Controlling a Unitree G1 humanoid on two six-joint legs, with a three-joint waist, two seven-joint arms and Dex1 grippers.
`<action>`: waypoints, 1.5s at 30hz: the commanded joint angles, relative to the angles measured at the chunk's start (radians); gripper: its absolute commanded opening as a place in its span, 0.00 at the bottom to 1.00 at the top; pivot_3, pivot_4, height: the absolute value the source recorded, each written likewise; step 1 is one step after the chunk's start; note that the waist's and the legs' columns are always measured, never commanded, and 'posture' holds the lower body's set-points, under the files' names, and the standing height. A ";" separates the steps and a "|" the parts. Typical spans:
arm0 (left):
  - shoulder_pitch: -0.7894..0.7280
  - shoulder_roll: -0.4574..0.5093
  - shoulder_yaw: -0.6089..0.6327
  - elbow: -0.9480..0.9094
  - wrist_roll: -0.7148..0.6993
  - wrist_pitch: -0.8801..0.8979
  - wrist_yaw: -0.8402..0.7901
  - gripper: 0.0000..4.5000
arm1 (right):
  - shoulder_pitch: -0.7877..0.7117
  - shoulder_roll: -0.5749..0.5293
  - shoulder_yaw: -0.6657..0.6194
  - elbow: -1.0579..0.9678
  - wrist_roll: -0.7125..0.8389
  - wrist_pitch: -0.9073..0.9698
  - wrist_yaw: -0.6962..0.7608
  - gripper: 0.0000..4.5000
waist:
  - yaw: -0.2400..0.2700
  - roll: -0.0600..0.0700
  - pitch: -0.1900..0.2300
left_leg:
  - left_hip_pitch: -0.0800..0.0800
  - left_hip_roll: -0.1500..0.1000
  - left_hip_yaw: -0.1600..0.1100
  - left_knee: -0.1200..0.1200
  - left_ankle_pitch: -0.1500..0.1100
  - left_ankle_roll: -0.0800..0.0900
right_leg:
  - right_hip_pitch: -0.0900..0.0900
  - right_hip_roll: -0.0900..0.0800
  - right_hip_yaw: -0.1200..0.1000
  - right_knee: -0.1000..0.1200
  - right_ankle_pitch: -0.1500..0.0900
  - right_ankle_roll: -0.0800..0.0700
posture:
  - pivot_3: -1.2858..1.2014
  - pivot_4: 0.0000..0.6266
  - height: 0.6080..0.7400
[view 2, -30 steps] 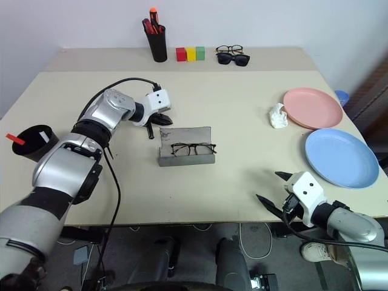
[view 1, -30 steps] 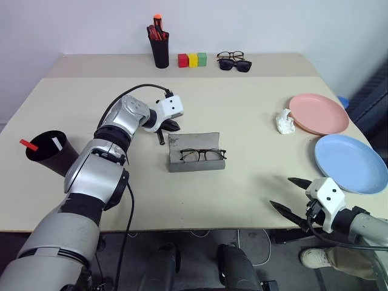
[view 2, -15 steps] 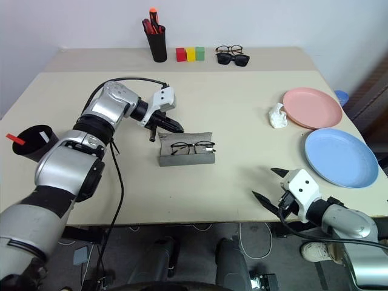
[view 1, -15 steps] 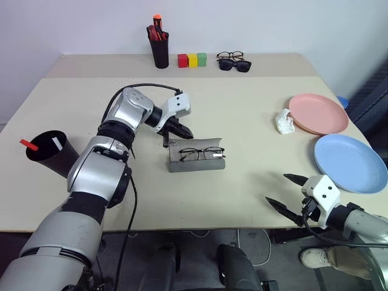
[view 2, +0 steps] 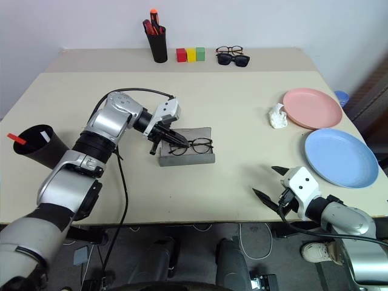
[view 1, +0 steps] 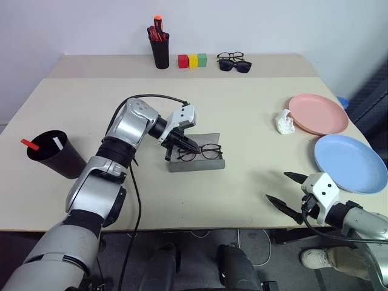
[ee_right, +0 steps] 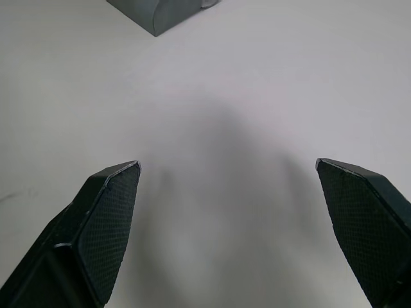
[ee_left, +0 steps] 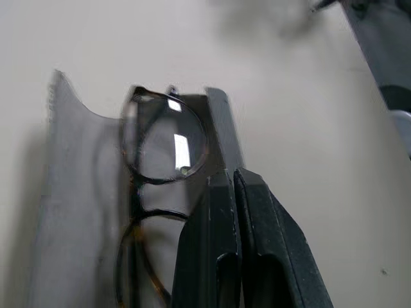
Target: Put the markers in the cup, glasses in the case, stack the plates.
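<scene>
Next, I lift my left gripper clear from in front of the case's lid (view 1: pixel 209 138), which leans open behind the glasses, reach around its back (view 1: pixel 205 131) and push it shut.
The dark-rimmed glasses (view 1: pixel 205 151) lie in the open grey case (view 1: pixel 197 163) at the table's middle, with its lid (ee_left: pixel 70 192) leaning back behind them. My left gripper (view 1: pixel 193 147) is shut with nothing between its fingers. It points down at the left end of the case, its tips (ee_left: pixel 231 176) beside one lens. The black cup (view 1: pixel 51 156) stands at the left edge and holds the red marker (view 1: pixel 28 145) and the white marker (view 1: pixel 56 142). The pink plate (view 1: pixel 318 113) and the blue plate (view 1: pixel 350 162) lie side by side at the right. My right gripper (view 1: pixel 277 187) hovers open over the front edge.
At the back stand a black pen pot (view 1: pixel 160 51) with red-orange pens, three coloured blocks (view 1: pixel 192 59) and two other pairs of glasses (view 1: pixel 234 61). A crumpled white paper (view 1: pixel 284 121) lies left of the pink plate.
My left gripper swung from behind the case's left end to the right and toward me, turning down onto the case beside the glasses. The right arm kept still.
</scene>
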 commanded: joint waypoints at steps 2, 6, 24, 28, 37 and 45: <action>-0.095 -0.006 0.051 0.100 -0.003 -0.074 0.132 0.01 | -0.006 -0.005 -0.020 -0.046 0.026 0.013 -0.013 1.00 | 0.001 0.000 0.000 | 0.000 0.000 0.000 0.000 0.000 0.000 | 0.000 0.000 0.000 0.000 0.000 0.001 | 0.52 0.24 1.00; -0.153 -0.027 0.014 0.236 0.092 -0.190 0.353 0.01 | -0.016 -0.004 -0.014 -0.049 0.029 0.022 -0.023 1.00 | 0.002 0.000 0.000 | 0.000 0.000 0.000 0.000 0.000 0.000 | 0.000 0.000 0.000 0.000 0.001 0.003 | 0.52 0.24 1.00; -0.202 -0.063 -0.018 0.294 0.087 -0.076 0.024 0.01 | 0.024 0.009 -0.029 -0.086 0.037 0.026 -0.061 1.00 | -0.004 0.000 0.000 | 0.000 0.000 0.001 0.000 0.000 0.000 | 0.000 0.000 0.000 0.000 0.001 0.003 | 0.52 0.24 1.00; -0.055 0.007 -0.121 -0.033 0.010 0.122 -0.107 0.01 | 0.020 0.007 -0.024 -0.096 0.044 0.040 -0.072 1.00 | -0.015 0.001 -0.001 | 0.000 0.000 0.001 -0.001 0.000 0.000 | 0.000 0.000 0.000 0.000 0.001 0.001 | 0.52 0.24 1.00; 0.157 0.080 -0.186 -0.410 0.002 0.348 -0.072 0.01 | -0.003 0.008 -0.029 -0.079 0.069 0.070 -0.088 1.00 | -0.022 0.001 -0.001 | 0.001 0.000 0.000 0.000 0.000 0.000 | 0.000 0.000 0.001 0.002 0.000 -0.003 | 0.52 0.24 1.00; 0.003 -0.016 0.028 -0.237 -0.126 0.303 0.131 0.01 | -0.016 0.010 -0.038 -0.054 0.076 0.058 -0.090 1.00 | -0.012 0.001 0.000 | 0.001 0.000 -0.002 0.001 0.000 0.000 | 0.001 0.000 0.000 0.002 -0.001 -0.002 | 0.52 0.24 1.00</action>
